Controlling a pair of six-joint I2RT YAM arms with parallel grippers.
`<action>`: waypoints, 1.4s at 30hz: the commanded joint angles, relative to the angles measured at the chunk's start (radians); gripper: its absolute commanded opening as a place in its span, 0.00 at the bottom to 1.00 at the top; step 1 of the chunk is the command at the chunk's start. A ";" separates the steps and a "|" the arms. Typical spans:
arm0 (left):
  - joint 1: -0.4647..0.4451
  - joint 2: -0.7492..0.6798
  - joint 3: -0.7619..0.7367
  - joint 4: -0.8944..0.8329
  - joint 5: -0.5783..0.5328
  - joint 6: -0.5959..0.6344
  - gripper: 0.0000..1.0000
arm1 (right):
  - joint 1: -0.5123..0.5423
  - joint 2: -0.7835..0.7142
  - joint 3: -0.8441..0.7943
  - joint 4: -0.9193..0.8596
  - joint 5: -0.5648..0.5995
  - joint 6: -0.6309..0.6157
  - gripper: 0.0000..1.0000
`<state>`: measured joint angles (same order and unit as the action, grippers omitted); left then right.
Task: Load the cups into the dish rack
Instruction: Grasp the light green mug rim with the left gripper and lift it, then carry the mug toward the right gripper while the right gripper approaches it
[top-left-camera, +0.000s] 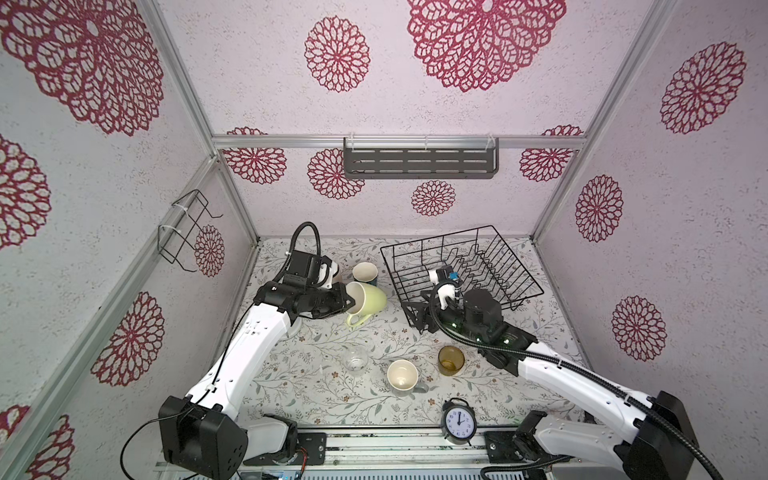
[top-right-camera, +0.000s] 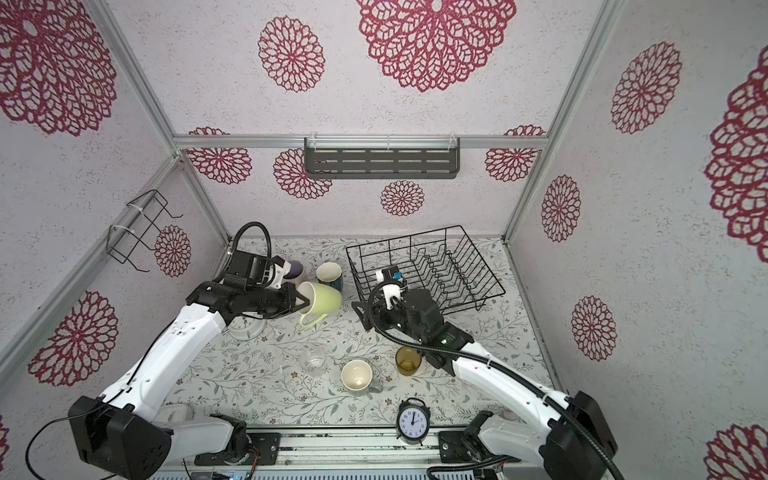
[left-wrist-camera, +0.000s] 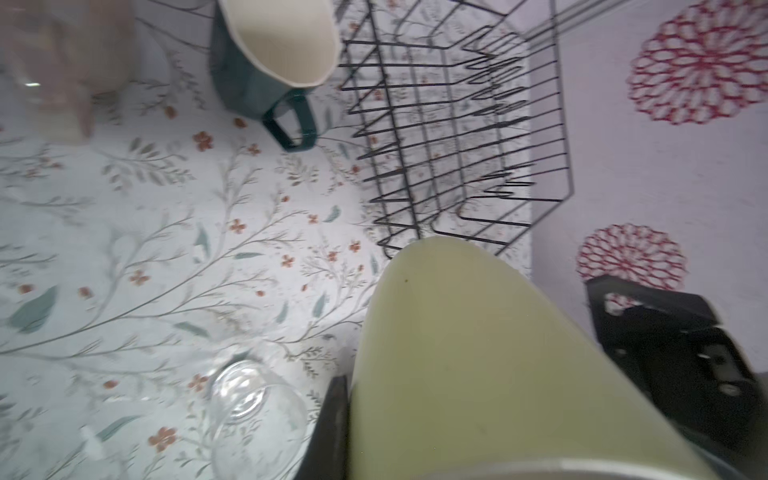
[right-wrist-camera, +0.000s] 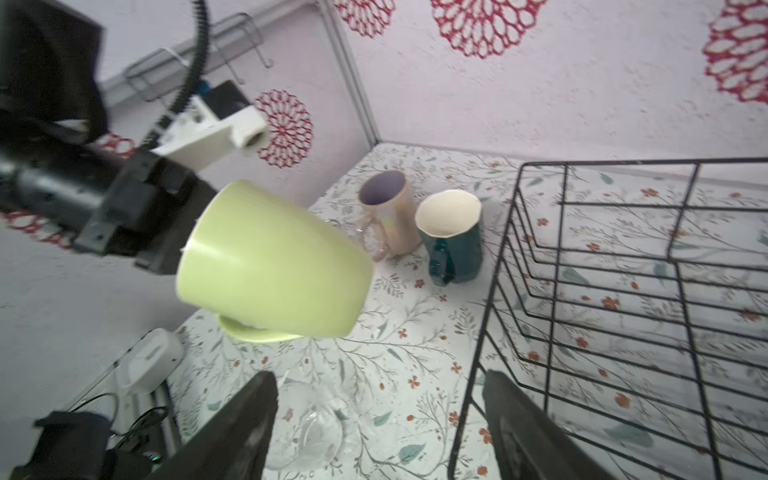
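My right gripper should carry on going toward the handle (top-left-camera: 353, 323) until its fingers close there, because the mug's handle hangs free with my left gripper on the yellow-green mug's rim (top-left-camera: 350, 293).
My left gripper (top-left-camera: 348, 302) (top-right-camera: 300, 302) is shut on the rim of the yellow-green mug (top-left-camera: 369, 301) (top-right-camera: 323, 298) (right-wrist-camera: 270, 266), which hangs tilted on its side above the table, left of the dish rack (top-left-camera: 436, 237) (top-right-camera: 403, 237) (right-wrist-camera: 623, 163). My right gripper (top-left-camera: 415, 316) (right-wrist-camera: 380, 424) stands open and holds nothing at the rack's near left corner. Behind the lifted mug stand the pink mug (top-right-camera: 296, 270) (right-wrist-camera: 388, 212) and the teal mug (top-left-camera: 365, 273) (right-wrist-camera: 451, 237). Near the front are the clear glass (top-left-camera: 355, 360) (left-wrist-camera: 253, 411), the grey mug (top-left-camera: 403, 376) and the amber tumbler (top-left-camera: 451, 360).
A black alarm clock (top-left-camera: 458, 420) stands at the table's front edge. A grey slotted shelf (top-left-camera: 419, 162) hangs on the back wall and a small wire holder (top-left-camera: 185, 232) on the left wall. A white round object (top-right-camera: 247, 328) lies under the left arm.
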<state>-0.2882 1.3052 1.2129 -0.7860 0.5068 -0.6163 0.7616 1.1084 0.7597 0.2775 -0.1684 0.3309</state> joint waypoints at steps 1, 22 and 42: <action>-0.004 -0.011 0.030 0.222 0.260 -0.070 0.00 | -0.007 -0.060 -0.060 0.290 -0.152 -0.063 0.82; -0.066 -0.086 -0.050 0.501 0.496 -0.165 0.00 | -0.056 0.167 -0.130 0.971 -0.597 0.228 0.55; -0.109 -0.086 -0.075 0.569 0.538 -0.180 0.00 | -0.022 0.233 -0.111 1.171 -0.544 0.295 0.51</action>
<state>-0.3904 1.2362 1.1297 -0.2886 1.0077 -0.7902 0.7395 1.3235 0.6117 1.1885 -0.6819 0.5266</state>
